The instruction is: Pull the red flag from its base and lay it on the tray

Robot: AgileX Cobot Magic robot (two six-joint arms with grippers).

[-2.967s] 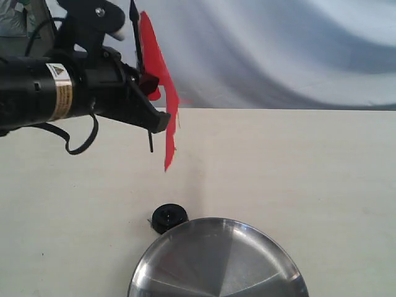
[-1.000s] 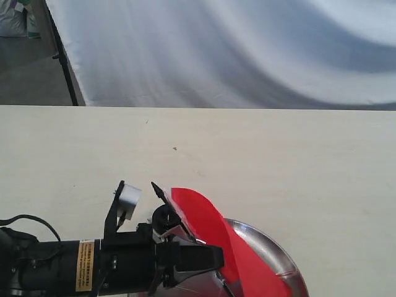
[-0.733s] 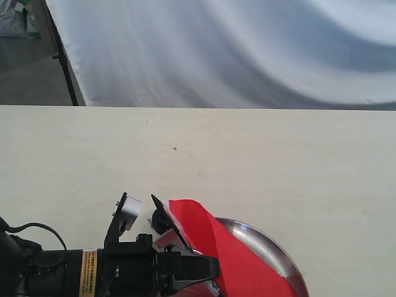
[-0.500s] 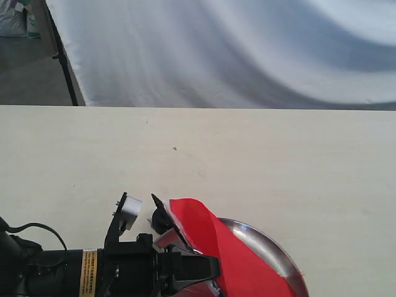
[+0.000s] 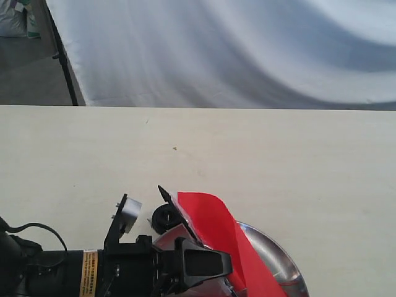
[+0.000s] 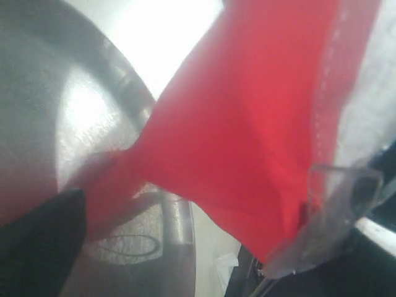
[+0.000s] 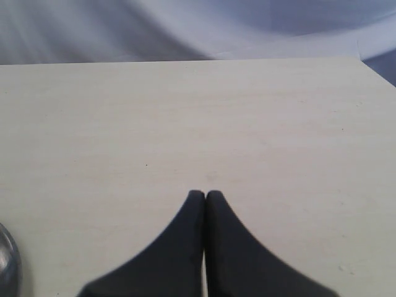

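Note:
Next, I grip the red flag's white edge (image 6: 337, 201) and move it farther over the tray (image 5: 270, 252), because that edge is hanging on one finger of my open left gripper.
The red flag (image 5: 213, 226) lies tilted across the far part of the silver tray (image 5: 281, 263). Its cloth drapes into the tray and its black pointed stick tip (image 5: 163, 192) points up beside the base (image 5: 164, 216). The small black base sits on the table by the tray's left rim, with no stick in it. My left gripper (image 5: 207, 255) hovers low over the tray, jaws wide apart. In the left wrist view the flag (image 6: 247, 124) rests against one finger over the tray (image 6: 93, 124). My right gripper (image 7: 205, 195) is shut, holding nothing, over bare table.
The pale table (image 5: 278, 161) stretches behind the tray. A white cloth backdrop (image 5: 247, 49) hangs beyond its far edge, with a black stand leg (image 5: 62, 55) at the far left. A sliver of the tray (image 7: 6, 263) shows in the right wrist view.
Three seconds ago my left gripper held the flag high above the table. It has since come down over the tray. In the last half second its jaws spread and the flag shifted slightly.

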